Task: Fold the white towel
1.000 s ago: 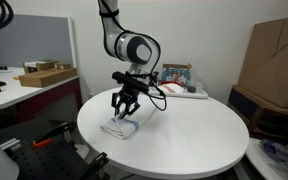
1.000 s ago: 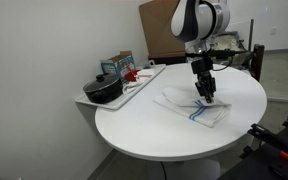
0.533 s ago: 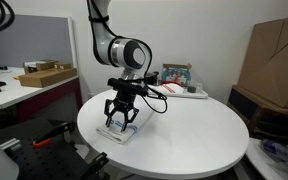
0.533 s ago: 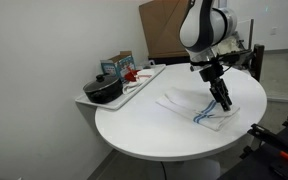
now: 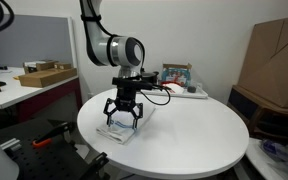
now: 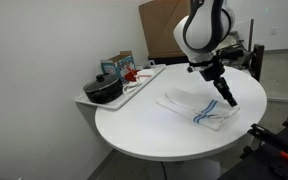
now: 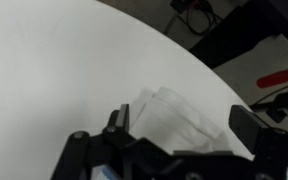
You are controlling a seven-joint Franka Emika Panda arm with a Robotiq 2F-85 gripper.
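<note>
My gripper should move rimward and turn, its open fingers tilted short of the white towel's end (image 6: 224, 116) nearest the rim, then lower to pinch that end (image 6: 227, 111) before folding.
The white towel (image 5: 119, 129) lies folded on the round white table (image 5: 189, 140), close to its edge. A blue stripe shows on the white towel (image 6: 200, 110) in an exterior view. My gripper (image 5: 124, 116) hangs just above the towel, jaws spread wide with nothing between them. In an exterior view the gripper (image 6: 228, 99) is tilted over the towel's end nearest the rim. The wrist view looks down on the rumpled, layered towel (image 7: 174, 112) between the two dark fingers of the gripper (image 7: 182, 125).
A tray (image 6: 144, 80) at the table's back holds a black pot (image 6: 104, 90) and a small box (image 6: 117, 65). A large cardboard box (image 5: 274, 55) stands beyond the table. A side desk (image 5: 29, 85) carries a flat carton. A cable lies on the floor, and a red-handled tool is clamped beside the table.
The jaws have gone from shut on the towel's edge to wide open, letting the towel go. The gripper carried that edge toward the table's rim, and the towel now lies folded over.
</note>
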